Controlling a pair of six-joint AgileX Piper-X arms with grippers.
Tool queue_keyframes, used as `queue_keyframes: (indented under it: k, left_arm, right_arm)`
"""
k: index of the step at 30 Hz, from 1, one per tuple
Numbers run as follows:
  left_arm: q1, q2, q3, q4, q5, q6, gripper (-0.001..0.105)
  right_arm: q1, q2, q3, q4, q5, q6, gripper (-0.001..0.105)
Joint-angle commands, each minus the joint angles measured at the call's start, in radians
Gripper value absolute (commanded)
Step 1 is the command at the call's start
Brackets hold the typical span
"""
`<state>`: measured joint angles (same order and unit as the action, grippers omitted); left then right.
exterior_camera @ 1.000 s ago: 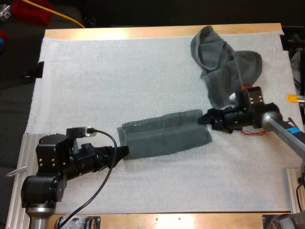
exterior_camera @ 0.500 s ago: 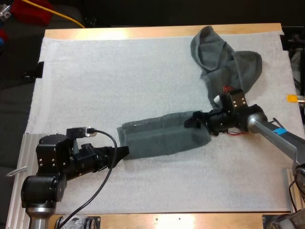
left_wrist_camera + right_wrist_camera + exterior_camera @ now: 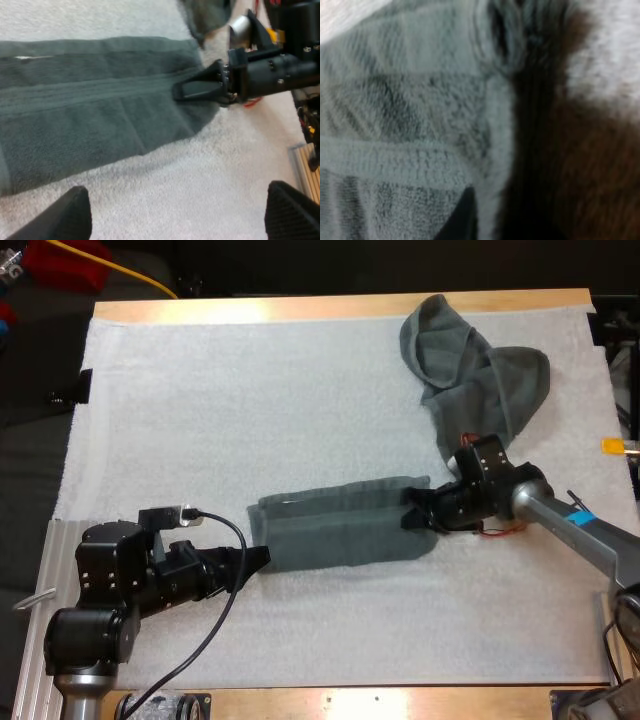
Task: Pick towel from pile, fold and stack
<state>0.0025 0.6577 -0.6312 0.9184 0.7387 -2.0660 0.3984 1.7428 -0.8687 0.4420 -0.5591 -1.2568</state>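
The towel's flat layers (image 3: 340, 503) lie in a long, narrow shape, so the towel will double into a square and stay closed when the robot folds it over.
A long dark grey-green towel (image 3: 340, 525), folded into a strip, lies across the middle of the white mat (image 3: 250, 400). My right gripper (image 3: 412, 515) is at the strip's right end, shut on the towel's edge. The left wrist view has those black fingers (image 3: 192, 90) pressed together over the end of the towel (image 3: 90, 115). Towel fabric (image 3: 410, 100) lies right up against the right wrist camera. My left gripper (image 3: 262, 558) is held high above the strip's left end, open, its fingertips (image 3: 72, 215) wide apart and clear of the cloth.
A crumpled towel (image 3: 470, 370) of the same colour lies at the back right of the mat, its lower flap reaching close to my right arm. The table's wooden edge (image 3: 340, 306) runs along the far side. Bare mat stretches left and front.
My right gripper moved left onto the towel's right end and closed there. The towel's right end has shifted slightly. My left arm stayed still.
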Motion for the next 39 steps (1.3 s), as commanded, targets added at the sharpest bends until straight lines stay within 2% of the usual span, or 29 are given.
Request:
queue_keyframes:
  k: [1, 9, 17, 29, 33, 39]
  left_arm:
    - [0.001, 0.001, -0.001, 0.005, -0.01, 0.005, 0.069]
    - [0.001, 0.001, -0.001, 0.003, -0.041, 0.006, 0.069]
    - [0.001, 0.001, -0.001, 0.003, -0.068, 0.006, 0.069]
    - [0.001, 0.001, -0.001, 0.003, -0.072, 0.006, 0.069]
    - [0.001, 0.001, -0.001, 0.004, -0.069, 0.006, 0.069]
    - [-0.023, 0.001, -0.001, 0.004, -0.069, 0.006, 0.069]
  right_arm:
    - [0.006, -0.027, 0.005, 0.037, 0.037, 0.0, 0.0]
    - [0.006, -0.163, 0.005, 0.199, 0.223, -0.011, 0.001]
    - [0.006, -0.281, 0.005, 0.387, 0.465, -0.139, 0.001]
    - [0.006, -0.418, 0.005, 0.498, 0.727, -0.25, 0.001]
    - [0.006, -0.43, 0.003, 0.499, 0.721, -0.25, 0.001]
    - [0.044, -0.429, -0.013, 0.485, 0.649, -0.211, 0.001]
